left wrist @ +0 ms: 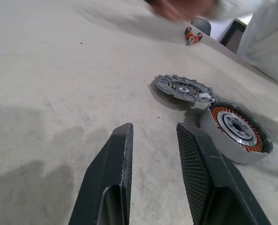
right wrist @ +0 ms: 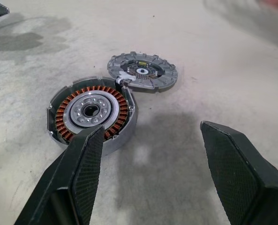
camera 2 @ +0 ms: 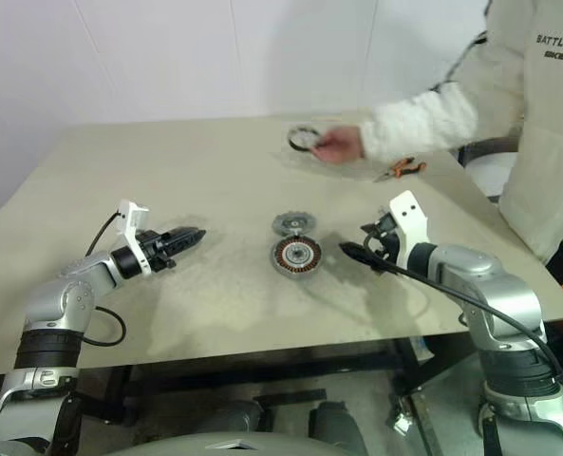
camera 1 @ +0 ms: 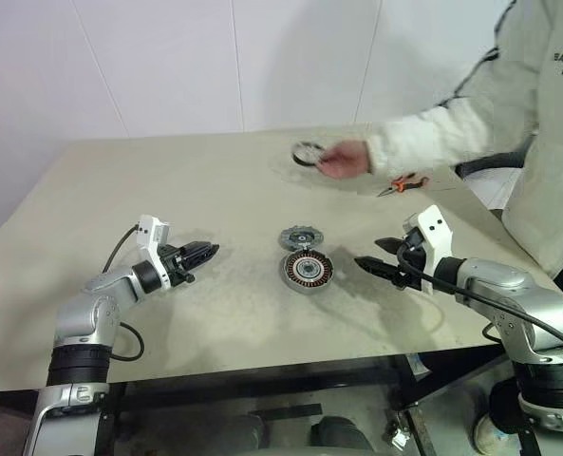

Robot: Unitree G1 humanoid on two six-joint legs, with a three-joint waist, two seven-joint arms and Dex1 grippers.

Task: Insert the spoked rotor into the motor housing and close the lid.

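My gripper will press the rotor down where an open gap goes around the copper winding ring, so the spoked rotor's rim will sink into that gap.
The motor housing, with its copper winding ring facing up, sits mid-table. The lid, a flat grey disc, lies just behind it, its edge at the housing's rim. A spoked rotor with a black rim is held up at the far side of the table in a person's hand. My left gripper hovers left of the housing, pointing at it, open with nothing between its fingers. My right gripper stands open right of the housing, also empty; in its wrist view, the housing lies beyond the left finger and the lid beyond the gap between the fingers.
Orange-handled pliers lie at the far right of the table. A person in a pale jacket stands at the right edge, arm reaching over the far side.
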